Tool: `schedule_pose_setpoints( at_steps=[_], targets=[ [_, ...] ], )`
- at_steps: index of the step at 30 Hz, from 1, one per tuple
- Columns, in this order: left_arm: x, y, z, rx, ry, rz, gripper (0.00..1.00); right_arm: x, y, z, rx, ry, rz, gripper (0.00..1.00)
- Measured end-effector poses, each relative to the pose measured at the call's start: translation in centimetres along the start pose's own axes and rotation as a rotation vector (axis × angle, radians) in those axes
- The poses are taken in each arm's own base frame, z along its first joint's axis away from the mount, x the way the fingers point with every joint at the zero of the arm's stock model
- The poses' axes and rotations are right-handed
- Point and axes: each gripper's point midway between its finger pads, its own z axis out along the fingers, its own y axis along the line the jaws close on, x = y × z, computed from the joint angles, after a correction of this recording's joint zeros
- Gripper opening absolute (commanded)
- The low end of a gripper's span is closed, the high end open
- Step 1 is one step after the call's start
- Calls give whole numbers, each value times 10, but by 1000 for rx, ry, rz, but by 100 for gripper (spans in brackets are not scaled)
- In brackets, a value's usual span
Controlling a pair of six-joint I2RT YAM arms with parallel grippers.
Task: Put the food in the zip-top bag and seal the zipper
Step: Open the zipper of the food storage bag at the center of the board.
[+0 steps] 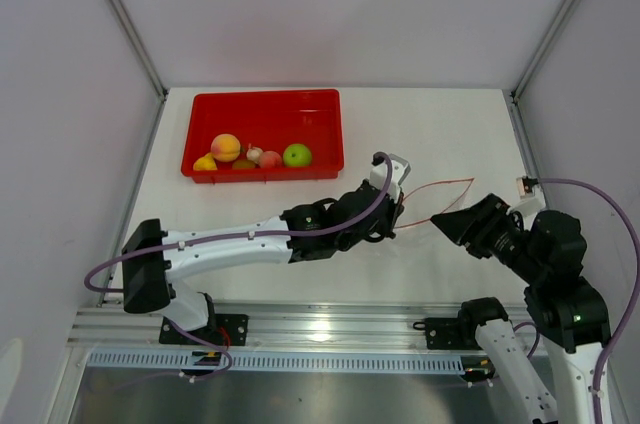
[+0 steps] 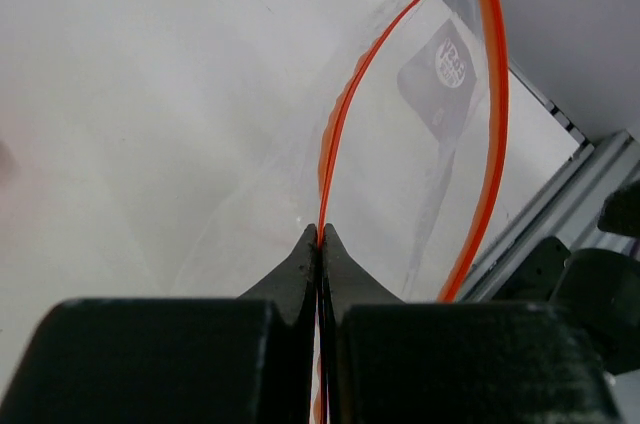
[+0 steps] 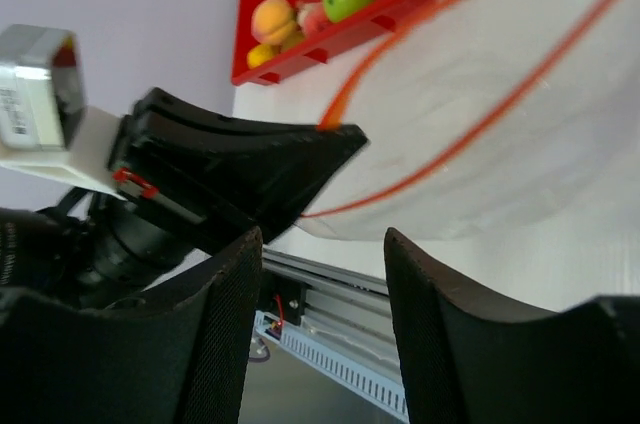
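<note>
The clear zip-top bag's opening (image 1: 433, 201) will stay wide open when my right gripper carries the bag by a zipper strip, because the orange-red zipper strips (image 1: 438, 183) curve far apart.
The clear zip-top bag (image 1: 440, 202) is at mid-table with its mouth gaping, the two orange-red zipper (image 1: 440, 184) strips spread apart. My left gripper (image 1: 397, 214) is shut on just one strip of the zipper (image 2: 335, 144), near the bag's (image 2: 420, 164) left end. Just right of the bag, my right gripper (image 1: 440, 221) stands open with nothing between its fingers (image 3: 225, 304). The food lies in the red tray (image 1: 265, 96): a green apple (image 1: 297, 155), an orange-yellow peach (image 1: 226, 147), a red-pink fruit (image 1: 270, 159), a yellow piece (image 1: 205, 163) and a small brownish piece (image 1: 254, 153).
The tray stands at the back left, by the back wall. An aluminium rail (image 1: 330, 324) runs along the near table edge between the arm bases. Purple cables (image 1: 600, 194) loop off both arms. White walls close in the table on three sides.
</note>
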Motion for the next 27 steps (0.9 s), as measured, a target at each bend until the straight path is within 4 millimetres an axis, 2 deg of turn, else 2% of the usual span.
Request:
schedule_pose_setpoints(
  at_steps=[9, 16, 20, 27],
  targets=[
    [-16, 9, 3, -72, -75, -73, 0, 10, -55, -7, 297, -2, 104, 56],
    [-27, 9, 4, -81, -120, -92, 0, 6, -74, 13, 434, 74, 133, 56],
    [-29, 8, 4, -77, -130, -97, 0, 3, -77, 21, 453, 87, 136, 56],
    [-34, 6, 4, -68, -149, -106, 1, -8, -64, 23, 408, 52, 130, 54]
  ],
)
